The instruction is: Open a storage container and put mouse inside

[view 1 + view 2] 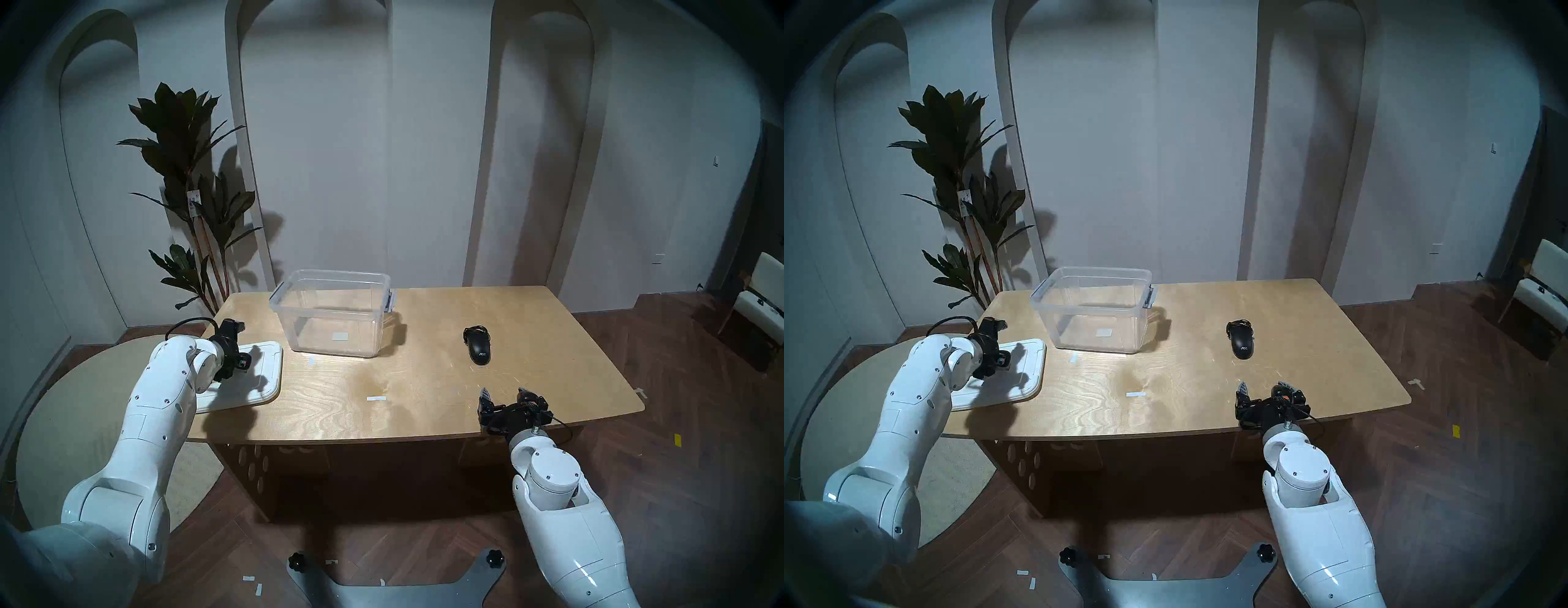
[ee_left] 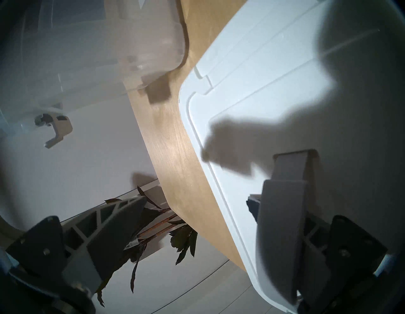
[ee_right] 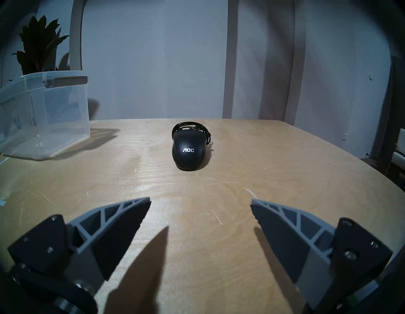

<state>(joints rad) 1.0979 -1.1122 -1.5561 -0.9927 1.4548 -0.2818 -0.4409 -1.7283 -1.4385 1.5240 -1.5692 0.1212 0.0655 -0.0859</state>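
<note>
The cable of the black AOC mouse (image 1: 478, 346) should come along still bundled when the robot lifts the mouse, because the coiled loops (image 3: 191, 126) lie close against the mouse's far end.
The clear storage container (image 1: 326, 308) (image 1: 1089, 306) (image 3: 43, 109) stands open and empty at the back of the wooden table (image 1: 424, 407). Its white lid (image 1: 265, 373) (image 1: 1028, 369) (image 2: 263, 87) lies flat at the table's left edge. My left gripper (image 1: 242, 346) (image 2: 197, 199) hovers open over the lid's far side. One finger is beyond the lid's rim and the other is mostly hidden behind the grey handle (image 2: 282, 219). The black AOC mouse (image 1: 478, 350) (image 1: 1241, 342) (image 3: 189, 151) rests right of the tub, its cable bundled behind it. My right gripper (image 1: 505, 394) (image 1: 1263, 387) (image 3: 200, 200) stands open and empty, low over the table just in front of the mouse.
A tall potted plant (image 1: 191, 170) stands behind the table's left corner. Small white tape strips (image 1: 376, 398) lie on the tabletop. A pale chair (image 1: 763, 297) sits at the far right and a round mat (image 1: 63, 403) on the floor at the left.
</note>
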